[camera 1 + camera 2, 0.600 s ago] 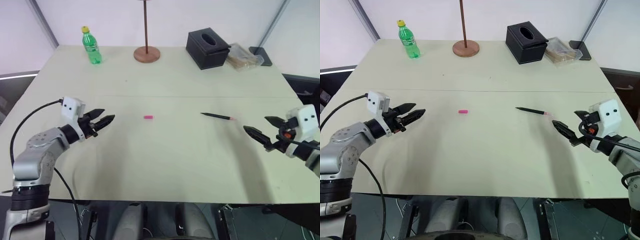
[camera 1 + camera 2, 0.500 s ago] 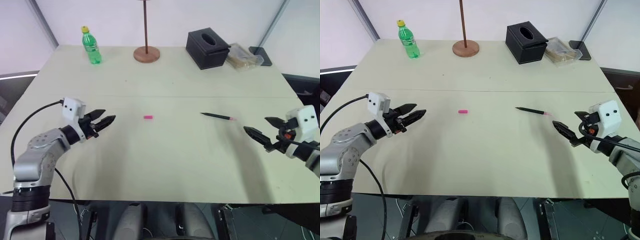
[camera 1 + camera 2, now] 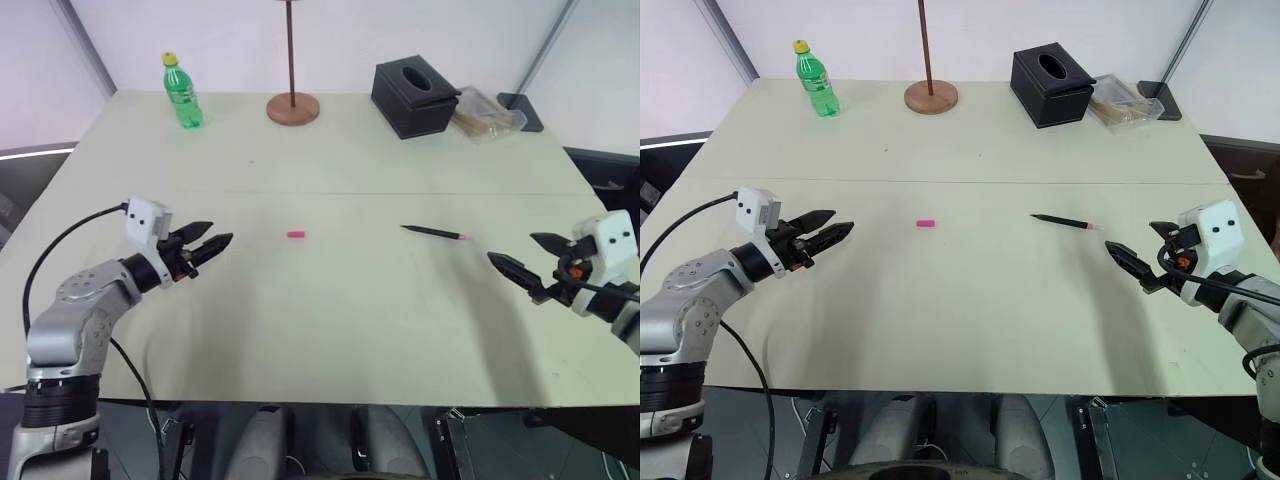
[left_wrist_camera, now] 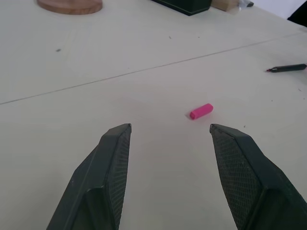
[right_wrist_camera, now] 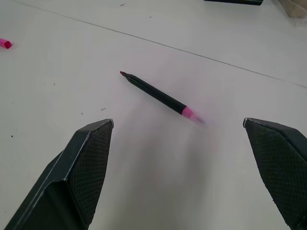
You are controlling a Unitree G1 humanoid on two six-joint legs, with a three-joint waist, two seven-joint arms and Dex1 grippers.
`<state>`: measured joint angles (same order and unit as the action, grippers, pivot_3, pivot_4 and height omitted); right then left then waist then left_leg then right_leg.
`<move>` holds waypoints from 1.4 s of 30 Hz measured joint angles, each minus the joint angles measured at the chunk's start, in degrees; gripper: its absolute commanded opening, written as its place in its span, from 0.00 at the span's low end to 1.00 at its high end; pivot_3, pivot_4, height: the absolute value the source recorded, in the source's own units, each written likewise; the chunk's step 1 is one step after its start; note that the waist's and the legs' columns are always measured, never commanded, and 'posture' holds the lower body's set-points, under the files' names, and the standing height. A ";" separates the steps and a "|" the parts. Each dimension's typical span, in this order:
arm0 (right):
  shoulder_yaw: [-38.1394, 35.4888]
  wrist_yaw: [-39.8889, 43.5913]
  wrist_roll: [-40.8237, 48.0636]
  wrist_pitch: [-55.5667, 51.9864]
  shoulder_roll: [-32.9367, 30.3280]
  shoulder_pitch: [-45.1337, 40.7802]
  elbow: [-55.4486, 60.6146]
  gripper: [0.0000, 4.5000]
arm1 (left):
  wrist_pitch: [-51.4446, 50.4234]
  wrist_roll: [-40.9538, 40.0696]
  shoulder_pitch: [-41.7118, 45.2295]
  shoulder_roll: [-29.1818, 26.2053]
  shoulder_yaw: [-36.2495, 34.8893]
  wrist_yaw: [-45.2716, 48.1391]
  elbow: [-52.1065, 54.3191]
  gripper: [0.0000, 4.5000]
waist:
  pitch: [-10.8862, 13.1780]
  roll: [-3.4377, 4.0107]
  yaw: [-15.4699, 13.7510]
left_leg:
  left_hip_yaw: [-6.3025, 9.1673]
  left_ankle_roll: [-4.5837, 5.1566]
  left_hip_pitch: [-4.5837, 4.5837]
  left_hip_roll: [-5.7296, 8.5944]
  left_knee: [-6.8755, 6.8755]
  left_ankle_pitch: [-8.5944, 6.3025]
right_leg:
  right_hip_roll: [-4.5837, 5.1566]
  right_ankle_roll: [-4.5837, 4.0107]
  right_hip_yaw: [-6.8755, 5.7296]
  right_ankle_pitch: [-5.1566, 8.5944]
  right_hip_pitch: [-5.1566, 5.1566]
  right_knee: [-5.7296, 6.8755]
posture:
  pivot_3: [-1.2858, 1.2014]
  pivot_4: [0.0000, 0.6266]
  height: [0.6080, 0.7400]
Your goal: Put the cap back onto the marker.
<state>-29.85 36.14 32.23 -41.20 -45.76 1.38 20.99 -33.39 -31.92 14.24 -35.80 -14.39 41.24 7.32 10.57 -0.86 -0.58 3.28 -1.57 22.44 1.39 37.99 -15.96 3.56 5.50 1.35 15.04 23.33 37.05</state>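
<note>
The pink cap point(image 3: 296, 234) will slide straight over the black marker's tip when the robot pushes the two together, because the marker narrows to a red tip point(image 5: 123, 74).
A tiny pink cap point(image 3: 297, 234) lies on the pale table point(image 3: 330, 330), left of centre. The slim black marker point(image 3: 433, 232) with a pink end lies right of centre, apart from the cap. My left gripper point(image 3: 211, 243) hovers open to the left of the cap, pointing toward it; the wrist view has the cap point(image 4: 201, 111) ahead between its spread fingers. My right gripper point(image 3: 522, 254) stands open to the right of the marker, and its wrist view shows the marker point(image 5: 158, 96) lying ahead of the wide-apart fingers. Nothing is held.
At the back of the table stand a green bottle point(image 3: 182, 91), a wooden pole on a round base point(image 3: 293, 106), a black tissue box point(image 3: 415, 98) and a clear bag point(image 3: 487, 112). A seam crosses the table at mid-depth.
My left gripper has edged slightly lower and toward the cap. The right gripper, cap and marker have stayed put.
</note>
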 measured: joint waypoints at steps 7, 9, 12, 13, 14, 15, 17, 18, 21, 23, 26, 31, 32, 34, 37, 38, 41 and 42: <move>0.33 -0.79 -0.14 0.46 0.48 -0.43 -0.01 1.00 | 0.07 -0.02 0.00 0.00 0.00 -0.15 0.00 0.60 | 0.00 0.00 0.00 | 0.00 0.00 0.00 0.00 0.00 0.00 | 0.00 0.00 0.00 0.00 0.00 0.00 | 0.52 0.24 1.00; 0.45 -0.93 -0.39 0.53 0.49 -0.58 -0.08 1.00 | 0.08 -0.02 0.00 0.00 0.00 -0.16 0.00 0.60 | 0.00 0.00 0.00 | 0.00 0.00 0.00 0.00 0.00 0.00 | 0.00 0.00 0.00 0.00 0.00 0.00 | 0.52 0.24 1.00; 0.52 -0.99 -0.61 0.68 0.49 -1.17 -0.75 1.00 | 0.13 -0.02 -0.07 0.00 0.00 -0.14 0.00 0.60 | 0.00 0.00 0.01 | 0.00 0.00 0.00 0.00 0.00 0.00 | 0.00 0.00 0.00 0.00 0.00 0.00 | 0.52 0.24 1.00; 0.53 -0.99 -0.70 0.81 0.49 -1.28 -1.05 1.00 | 0.15 -0.02 -0.08 0.00 0.00 -0.12 0.00 0.60 | 0.00 0.00 0.01 | 0.00 0.00 0.00 0.00 0.00 0.00 | 0.00 0.00 0.00 0.00 0.00 0.00 | 0.52 0.24 1.00; 0.60 -0.98 -0.90 1.07 0.49 -1.39 -1.30 1.00 | 0.28 0.02 -0.09 -0.03 0.00 0.04 0.00 0.60 | 0.00 0.00 0.01 | 0.00 0.00 0.00 0.00 0.00 0.00 | 0.00 0.00 0.00 0.00 0.00 0.00 | 0.52 0.24 1.00; 0.76 -0.97 -1.16 1.37 0.49 -1.61 -1.64 1.00 | 0.57 0.06 -0.09 -0.09 0.01 0.34 -0.01 0.60 | 0.00 0.00 0.01 | 0.00 0.00 0.00 0.00 0.00 0.00 | 0.00 0.00 0.00 0.00 0.00 0.00 | 0.52 0.24 1.00; 1.24 -0.91 -1.75 2.12 0.47 -2.24 -2.84 1.00 | 1.66 0.33 0.09 -0.75 0.07 1.61 -0.45 0.60 | 0.00 0.00 0.02 | 0.00 0.00 0.00 0.00 0.00 0.00 | 0.00 0.00 0.00 0.00 0.00 0.00 | 0.52 0.24 1.00; 1.46 -0.82 -1.93 2.41 0.45 -2.38 -3.34 1.00 | 2.01 0.60 0.37 -1.29 0.16 2.35 -0.86 0.60 | 0.00 0.00 0.02 | 0.00 0.00 0.00 0.00 0.00 0.00 | -0.01 -0.01 0.00 0.00 0.00 0.00 | 0.52 0.24 1.00; 3.23 0.67 -3.07 3.85 -0.43 -3.86 -6.33 1.00 | 4.56 1.91 4.89 -3.98 2.41 7.55 -5.42 0.60 | 0.01 0.00 -0.06 | -0.03 -0.01 0.00 0.02 0.01 0.01 | -0.04 -0.02 -0.03 0.01 0.00 0.00 | 0.52 0.24 1.00; 4.68 1.89 -4.09 5.20 -1.08 -5.23 -8.09 1.00 | 6.71 2.96 9.07 -5.38 4.00 11.60 -8.36 0.60 | 0.01 0.00 -0.06 | -0.04 -0.01 0.00 0.03 0.01 0.01 | -0.04 -0.02 -0.03 0.01 -0.01 -0.01 | 0.52 0.24 1.00; 8.56 4.89 -6.35 8.09 -3.43 -10.03 -13.43 1.00 | 11.61 6.10 18.66 -6.90 9.44 21.04 -17.36 0.60 | 0.01 0.01 0.06 | -0.11 0.00 -0.01 0.06 0.02 0.01 | -0.05 -0.01 -0.03 0.00 0.00 -0.01 | 0.52 0.24 1.00; 13.35 8.87 -9.63 12.59 -4.65 -15.82 -20.63 1.00 | 17.96 10.34 25.85 -6.01 15.79 31.28 -27.87 0.60 | 0.01 0.01 0.99 | -0.11 0.01 0.05 0.02 -0.02 0.00 | -0.07 0.00 -0.02 0.00 0.07 -0.02 | 0.52 0.24 1.00; 14.58 9.76 -10.29 13.50 -4.65 -16.68 -21.96 1.00 | 19.03 11.04 26.89 -5.10 16.39 32.34 -29.81 0.60 | 0.03 0.00 1.19 | -0.11 0.01 0.08 0.02 -0.02 0.00 | -0.07 0.00 -0.02 0.00 0.10 -0.02 | 0.52 0.24 1.00; 17.20 11.15 -11.61 14.80 -4.53 -18.65 -24.16 1.00 | 20.40 11.98 28.33 -3.63 17.04 33.14 -32.31 0.60 | 0.03 0.00 1.48 | -0.11 0.01 0.07 0.02 -0.01 0.00 | -0.07 0.01 -0.01 0.00 0.10 0.01 | 0.52 0.24 1.00; 20.94 13.05 -13.46 17.18 -3.93 -21.83 -27.04 1.00 | 21.69 12.60 29.28 -1.73 17.23 33.38 -33.27 0.60 | 0.04 0.00 1.69 | -0.11 0.01 0.06 -0.01 -0.01 0.00 | -0.10 0.01 -0.01 0.00 0.12 0.02 | 0.52 0.24 1.00; 22.02 13.73 -14.05 18.12 -3.66 -22.82 -28.31 1.00 | 21.79 12.67 29.30 -1.30 17.22 33.28 -33.40 0.60 | 0.04 0.00 1.68 | -0.11 0.01 0.06 -0.01 -0.01 0.00 | -0.10 0.01 0.00 0.00 0.12 0.02 | 0.52 0.24 1.00; 25.93 15.90 -16.98 22.13 -2.09 -26.61 -33.51 1.00 | 21.86 12.68 29.29 0.01 16.93 32.24 -33.62 0.60 | 0.04 0.00 1.61 | -0.11 0.01 0.06 0.00 0.01 0.00 | -0.08 0.02 0.00 0.00 0.12 0.04 | 0.52 0.24 1.00; 27.08 16.39 -17.82 23.39 -1.59 -27.65 -34.87 1.00 | 21.88 12.68 29.28 0.26 16.91 31.93 -33.60 0.60 | 0.04 0.00 1.59 | -0.10 0.01 0.06 0.00 0.02 0.00 | -0.08 0.02 0.00 0.00 0.12 0.04 | 0.52 0.24 1.00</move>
<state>-2.77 52.52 14.40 -17.81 -47.35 -26.27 -13.88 -11.51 -19.24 43.53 -35.55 2.52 73.17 -26.28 10.62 -0.85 1.00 3.18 -1.56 22.50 1.39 38.00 -15.96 3.48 5.52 1.35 15.03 23.45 37.09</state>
